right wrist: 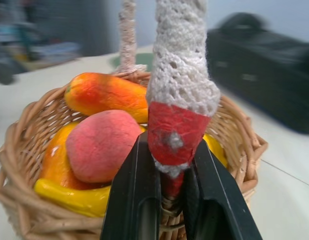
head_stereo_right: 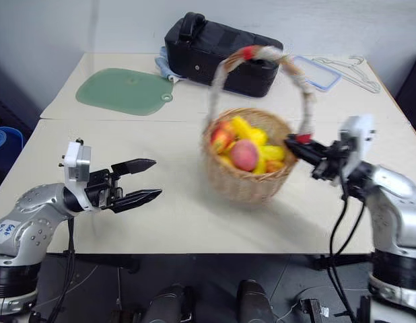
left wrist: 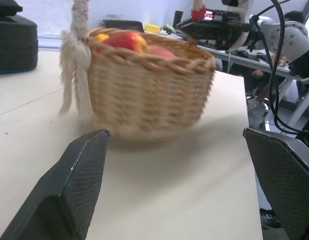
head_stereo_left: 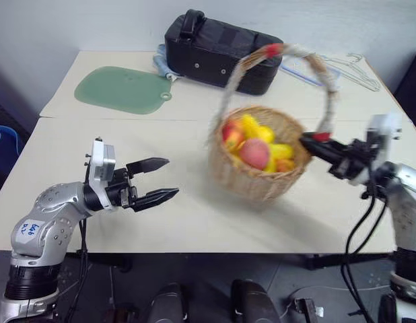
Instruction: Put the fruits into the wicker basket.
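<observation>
I should keep carrying the basket with my right gripper, which holds the handle's red-taped foot (head_stereo_left: 321,136), until it rests on the tabletop before the hangers (head_stereo_left: 359,111), because that spot is clear.
The wicker basket (head_stereo_left: 260,183) hangs tilted in the air above the middle of the table, its taped handle (head_stereo_left: 283,51) arching overhead. Inside it lie the fruits: a pink-red peach (head_stereo_left: 254,153), a yellow-to-red mango (right wrist: 105,95) and yellow pieces (head_stereo_left: 281,151). My right gripper (head_stereo_left: 309,141) comes in from the right and is shut on the red-taped foot of the handle (right wrist: 173,135) at the basket's rim. Off to the basket's left, my left gripper (head_stereo_left: 173,176) stands open above the table with nothing in it, pointing at the basket (left wrist: 149,95).
A black bag (head_stereo_left: 218,50) sits at the back behind the basket. A green mat (head_stereo_left: 124,89) lies at the back left. A clear lid (head_stereo_left: 309,70) and wire hangers (head_stereo_left: 359,73) lie at the back right. The table's front edge (head_stereo_left: 194,252) runs below both arms.
</observation>
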